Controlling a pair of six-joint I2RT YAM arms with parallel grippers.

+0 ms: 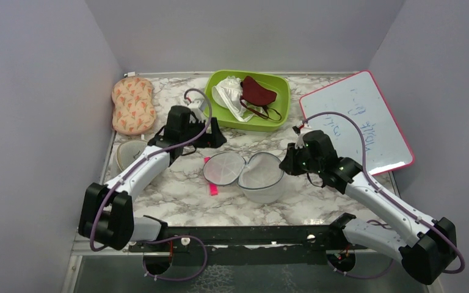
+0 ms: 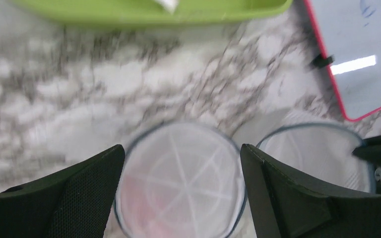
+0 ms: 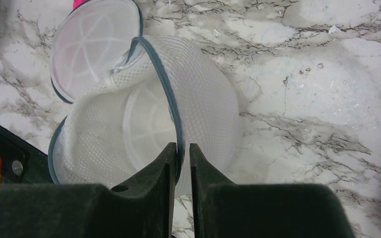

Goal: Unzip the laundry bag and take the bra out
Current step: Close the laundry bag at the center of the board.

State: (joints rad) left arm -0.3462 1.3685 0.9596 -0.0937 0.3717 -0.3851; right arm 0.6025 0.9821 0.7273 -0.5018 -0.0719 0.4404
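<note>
The flat half will swing over the deep half like a lid when I lift it, because the dark rims meet at a short seam.
The laundry bag lies unzipped in the middle of the table, its two white mesh halves side by side. The flat half lies below my left gripper; the deep half looks empty inside. My right gripper is shut on the deep half's dark zip rim, as the right wrist view shows. My left gripper is open and empty above the table, between the bag and the tray, also seen in its wrist view. A white bra-like garment and a dark red one with straps lie in the green tray.
A beige mesh case lies at the left, under my left arm. A peach patterned pad is at the back left. A pink-framed whiteboard lies at the right. A small pink strip lies partly under the bag's flat half.
</note>
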